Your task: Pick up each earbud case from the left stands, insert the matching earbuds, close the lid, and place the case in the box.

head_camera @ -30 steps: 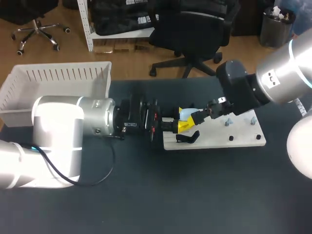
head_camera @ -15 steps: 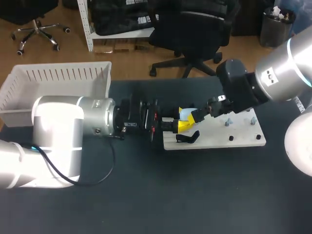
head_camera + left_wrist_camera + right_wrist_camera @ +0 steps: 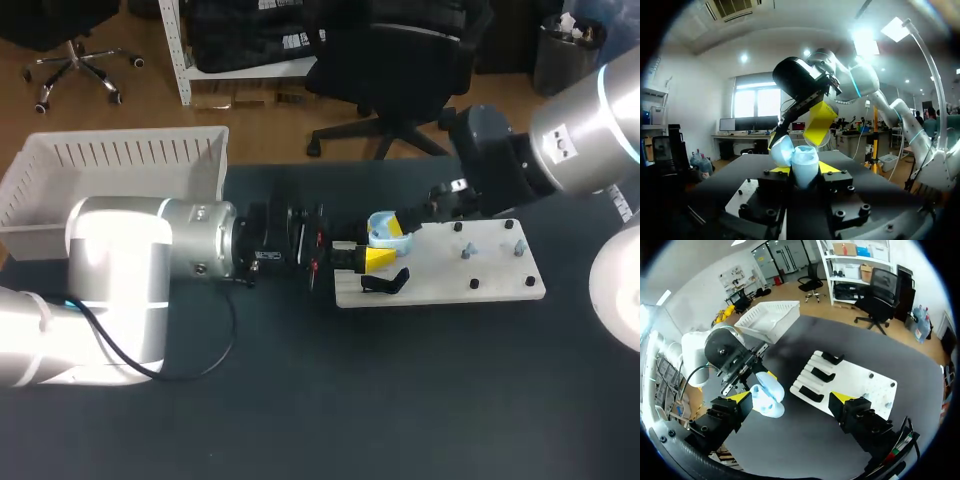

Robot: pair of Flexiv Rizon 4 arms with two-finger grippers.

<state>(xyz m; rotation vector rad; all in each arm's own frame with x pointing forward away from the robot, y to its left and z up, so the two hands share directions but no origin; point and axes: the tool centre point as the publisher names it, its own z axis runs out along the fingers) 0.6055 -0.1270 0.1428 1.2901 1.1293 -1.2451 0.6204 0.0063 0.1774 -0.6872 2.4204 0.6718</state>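
I can see black pegs (image 3: 530, 281) standing around the small pale blue earbud (image 3: 520, 247), so I expect it to come off and leave a peg behind when I raise it.
A light blue earbud case (image 3: 381, 226) with its lid up is held over the left end of the white board (image 3: 500, 272). My left gripper (image 3: 375, 246) is shut on it from the left. In the left wrist view the case (image 3: 806, 164) sits between the yellow tips of the left gripper (image 3: 803, 171), lid (image 3: 782, 150) tipped back. My right gripper (image 3: 410, 219) hovers open just right of the case; one of its yellow fingers (image 3: 818, 123) hangs above it. From the right wrist, the case (image 3: 768, 396) lies ahead of the wide-open right gripper (image 3: 790, 401).
A white slatted basket (image 3: 112, 160) stands at the table's back left. On the board, a black stand (image 3: 386, 282) sits near its left end and several small grey and black pieces (image 3: 467, 251) dot its right half. Further black stands (image 3: 821, 375) show in the right wrist view.
My right gripper has drawn back and up from the case toward the far right. The left arm and the case have stayed put.
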